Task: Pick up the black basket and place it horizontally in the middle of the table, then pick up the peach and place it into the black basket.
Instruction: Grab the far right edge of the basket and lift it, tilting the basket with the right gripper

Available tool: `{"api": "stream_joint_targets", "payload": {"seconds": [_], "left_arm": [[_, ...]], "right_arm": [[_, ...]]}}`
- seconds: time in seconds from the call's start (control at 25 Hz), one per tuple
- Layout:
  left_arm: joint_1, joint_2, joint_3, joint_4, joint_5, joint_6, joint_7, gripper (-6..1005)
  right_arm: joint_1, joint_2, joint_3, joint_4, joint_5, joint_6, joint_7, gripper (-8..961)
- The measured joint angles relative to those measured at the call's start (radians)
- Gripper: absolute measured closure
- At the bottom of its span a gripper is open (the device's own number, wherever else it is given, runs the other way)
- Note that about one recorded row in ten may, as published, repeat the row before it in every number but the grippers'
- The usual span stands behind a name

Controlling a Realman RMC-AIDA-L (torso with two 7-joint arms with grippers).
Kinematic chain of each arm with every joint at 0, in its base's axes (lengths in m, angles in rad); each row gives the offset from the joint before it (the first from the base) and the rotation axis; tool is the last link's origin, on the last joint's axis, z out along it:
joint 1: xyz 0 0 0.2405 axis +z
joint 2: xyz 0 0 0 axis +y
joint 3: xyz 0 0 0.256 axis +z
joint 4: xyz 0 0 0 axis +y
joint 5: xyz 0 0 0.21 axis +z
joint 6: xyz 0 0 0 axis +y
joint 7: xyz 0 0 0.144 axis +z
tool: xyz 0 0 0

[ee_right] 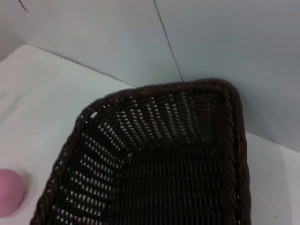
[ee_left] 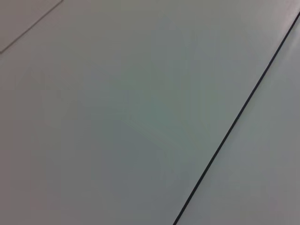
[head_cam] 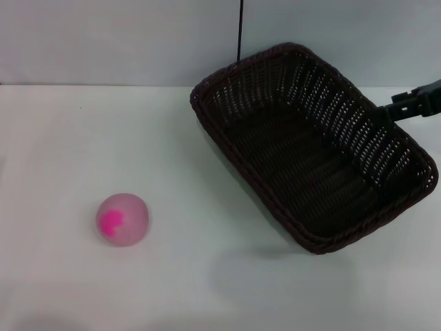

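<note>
The black basket's long rim (head_cam: pixel 371 103) has the open fingers of my right gripper lined up across it. I should keep going down until they are on both sides of the basket's rim (head_cam: pixel 400 129), and then close them.
The black basket (head_cam: pixel 313 148) is at the right of the head view, turned diagonally and resting on the white table (head_cam: pixel 69 138). My right gripper (head_cam: pixel 387 112) reaches in from the right edge and is open at the basket's right rim. The right wrist view looks down into the empty basket (ee_right: pixel 178 159). The peach (head_cam: pixel 122 220), pale pink with a magenta blotch, lies on the table at the front left, well apart from the basket; it also shows in the right wrist view (ee_right: pixel 9 192). My left gripper is out of view.
A thin dark seam (head_cam: pixel 239 31) runs down the grey wall behind the basket. The left wrist view shows only a plain grey surface with a dark line (ee_left: pixel 234 126). The table's far edge meets the wall.
</note>
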Motion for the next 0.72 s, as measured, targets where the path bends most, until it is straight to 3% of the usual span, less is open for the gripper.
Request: {"api": "stream_joint_targets", "payload": {"seconds": [0.6, 0.72], "left_arm": [[0.0, 0.001, -0.004, -0.002, -0.003, -0.009, -0.002, 139], [0.0, 0.002, -0.004, -0.003, -0.004, -0.018, -0.004, 139]], "right_arm": [[0.022, 0.005, -0.035, 0.109, -0.047, 0.1, 0.005, 164], [0.012, 0.023, -0.048, 0.115, -0.047, 0.141, -0.002, 165]]}}
